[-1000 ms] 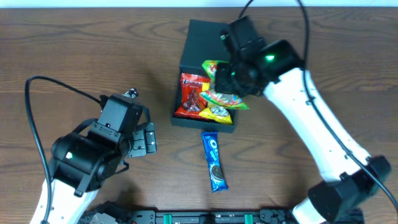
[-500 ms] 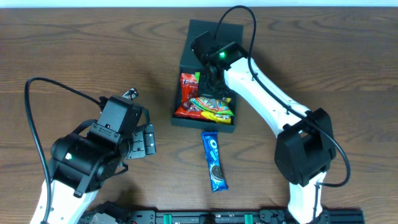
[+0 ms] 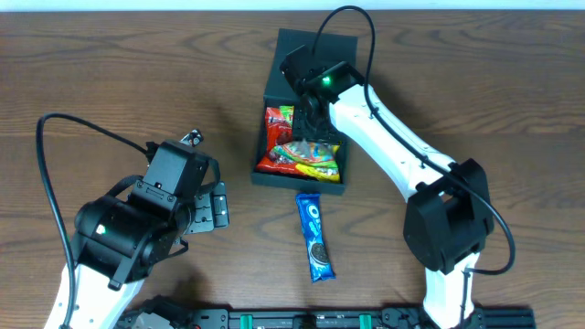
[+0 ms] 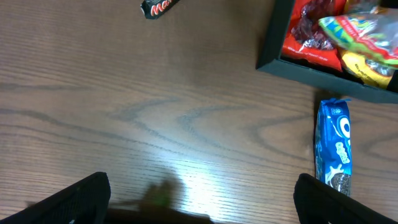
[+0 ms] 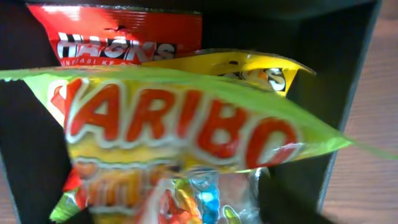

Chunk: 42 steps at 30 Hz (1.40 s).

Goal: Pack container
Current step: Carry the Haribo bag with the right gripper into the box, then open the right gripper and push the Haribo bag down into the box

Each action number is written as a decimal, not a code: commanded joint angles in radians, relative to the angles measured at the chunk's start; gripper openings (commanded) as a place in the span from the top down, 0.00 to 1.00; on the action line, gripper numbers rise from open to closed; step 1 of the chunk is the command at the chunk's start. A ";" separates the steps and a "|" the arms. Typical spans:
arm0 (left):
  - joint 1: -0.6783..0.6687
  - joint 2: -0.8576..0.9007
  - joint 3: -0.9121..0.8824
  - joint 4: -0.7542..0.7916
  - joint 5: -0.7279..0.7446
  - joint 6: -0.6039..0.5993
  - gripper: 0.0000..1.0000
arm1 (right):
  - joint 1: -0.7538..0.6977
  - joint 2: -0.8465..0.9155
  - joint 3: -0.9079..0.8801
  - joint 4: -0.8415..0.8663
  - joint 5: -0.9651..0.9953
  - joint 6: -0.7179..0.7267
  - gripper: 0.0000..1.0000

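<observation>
My right gripper is letting go of the bag, and the Haribo bag's green corner [image 5: 351, 144] reaches over the container's side. The gripper should next open fully, lift clear and come down from the other side [image 3: 272, 153].
The dark teal container [image 3: 299, 180] sits at the table's back middle with its flap lid [image 3: 311, 47] folded open behind it. Inside lie a red packet [image 3: 277, 126], a yellow packet [image 5: 249, 71] and, on top, a green-and-yellow Haribo bag [image 3: 309, 157]. My right gripper [image 3: 309, 121] hangs low over the box; its jaws stand apart with the Haribo bag [image 5: 186, 124] between them, and only one dark finger [image 5: 292, 199] shows. A blue Oreo packet [image 3: 315, 236] lies just in front of the box. My left gripper [image 4: 202, 208] is open and holds nothing, high over bare wood at the left.
A Mars bar [image 4: 160, 6] lies on the wood at the left of the box, just beyond my left arm [image 3: 137, 224]. The Oreo packet [image 4: 334, 143] and the box's front wall [image 4: 311, 70] are to the right of my left gripper.
The right gripper brought the Haribo bag over the container and lowered it in. The bag now lies flatter in the box and the jaws have parted. The left arm has not moved.
</observation>
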 commanded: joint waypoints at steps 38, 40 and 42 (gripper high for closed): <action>0.000 -0.006 -0.007 -0.003 -0.003 0.000 0.05 | -0.092 -0.013 0.000 0.071 0.044 -0.191 0.01; 0.000 -0.006 -0.007 -0.003 -0.003 0.000 0.05 | -0.071 -0.013 0.000 0.075 0.033 -0.191 0.01; 0.000 -0.006 -0.007 -0.003 -0.003 0.000 0.05 | -0.043 -0.013 0.000 0.065 0.031 -0.191 0.01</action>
